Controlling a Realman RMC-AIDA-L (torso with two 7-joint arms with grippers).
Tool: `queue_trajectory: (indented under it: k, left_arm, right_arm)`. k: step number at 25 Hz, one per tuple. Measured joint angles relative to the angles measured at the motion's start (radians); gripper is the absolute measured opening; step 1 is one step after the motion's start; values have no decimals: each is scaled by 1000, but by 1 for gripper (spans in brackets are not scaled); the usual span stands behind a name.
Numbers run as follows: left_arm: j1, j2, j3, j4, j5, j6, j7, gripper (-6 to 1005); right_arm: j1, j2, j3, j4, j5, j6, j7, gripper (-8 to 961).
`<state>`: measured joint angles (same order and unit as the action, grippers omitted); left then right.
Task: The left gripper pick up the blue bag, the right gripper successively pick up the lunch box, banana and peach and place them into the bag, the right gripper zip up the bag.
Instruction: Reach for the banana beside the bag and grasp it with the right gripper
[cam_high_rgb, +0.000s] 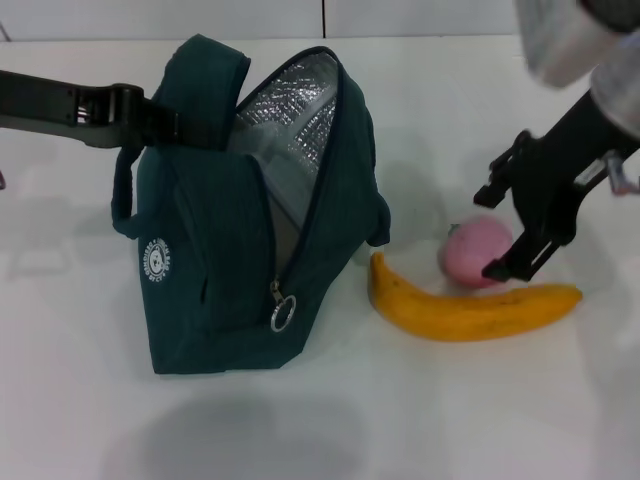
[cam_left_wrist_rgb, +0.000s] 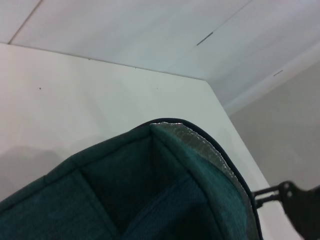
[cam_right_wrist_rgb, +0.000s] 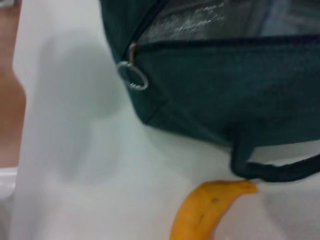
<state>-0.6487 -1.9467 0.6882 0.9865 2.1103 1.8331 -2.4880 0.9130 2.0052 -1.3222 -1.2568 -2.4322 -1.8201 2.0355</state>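
Observation:
The banana's narrow width has my right gripper's open fingers set across it, so I should go down next toward the banana's middle until they straddle it.
The dark green bag stands open at centre-left, its silver lining showing and its ring-pull zipper hanging at the front. My left gripper is shut on one of its handles from the left. The pink peach lies to the right of the bag, and the banana lies just in front of the peach. My right gripper hovers open right over the peach, one finger near the banana. The right wrist view shows the bag, its zipper ring and the banana's tip. The lunch box is in the bag.
Everything rests on a white table, with bare surface in front of the bag and the fruit. A loop handle of the bag droops onto the table near the banana's tip. The table's far edge meets a white wall.

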Motion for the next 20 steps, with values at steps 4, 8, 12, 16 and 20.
queue_trajectory:
  k: [4, 8, 12, 16, 20]
  left_arm:
    - [0, 0, 2, 0, 0, 0, -2, 29]
    - [2, -1, 4, 1, 1, 0, -6, 29]
    - [0, -5, 5, 1, 1, 0, -7, 29]
    - [0, -6, 5, 0, 1, 0, -8, 28]
    - [-3, -6, 5, -1, 1, 0, -8, 28]
  right_arm:
    - [-23, 6, -66, 8, -2, 36, -31, 855]
    - [-58, 13, -120, 11, 4, 76, -68, 854]
    - [-85, 17, -169, 19, 10, 122, -81, 846]
    - [-95, 17, -200, 49, 28, 152, -89, 835]
    - [-101, 19, -225, 75, 31, 177, -96, 824]
